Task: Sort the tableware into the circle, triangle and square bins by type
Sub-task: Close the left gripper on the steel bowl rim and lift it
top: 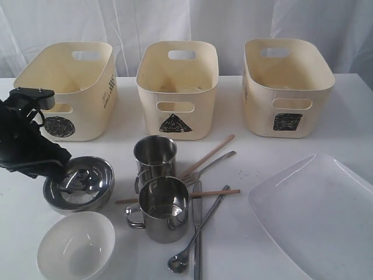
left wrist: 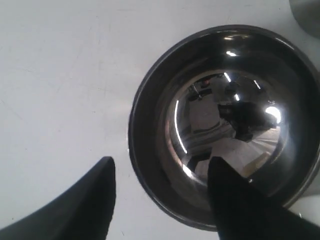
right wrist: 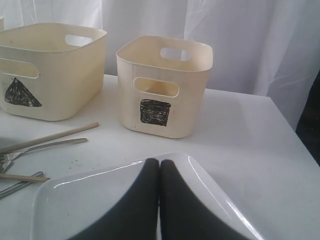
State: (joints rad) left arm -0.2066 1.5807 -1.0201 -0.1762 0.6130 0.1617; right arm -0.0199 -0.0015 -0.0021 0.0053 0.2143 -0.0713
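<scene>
I should keep lowering my left gripper, with one finger outside the steel bowl (top: 87, 185) and one over its inside, past the steel bowl's rim (left wrist: 143, 183), and then close it there.
My left gripper (top: 63, 169) (left wrist: 162, 162) is open and straddles the left rim of the steel bowl (top: 78, 188) (left wrist: 225, 120), one finger inside and one outside. The white bowl (top: 76, 246) sits in front of it. Two steel mugs (top: 155, 154) (top: 165, 209) stand mid-table beside crossed chopsticks (top: 211, 153), a fork (top: 213, 165), a knife (top: 197, 210) and a long spoon (top: 176, 263). My right gripper (right wrist: 159, 162) is shut on nothing, over the white plate (top: 317, 216) (right wrist: 75, 200); the exterior view does not show it. The circle bin (top: 70, 87), triangle bin (top: 178, 87) (right wrist: 50, 70) and square bin (top: 285, 84) (right wrist: 165, 85) line the back.
A white curtain hangs behind the table. The bins look empty from here. In the right wrist view a chopstick (right wrist: 50, 136) and the fork handle (right wrist: 45, 146) lie beside the plate. The table's right edge (right wrist: 295, 145) runs close past the square bin.
</scene>
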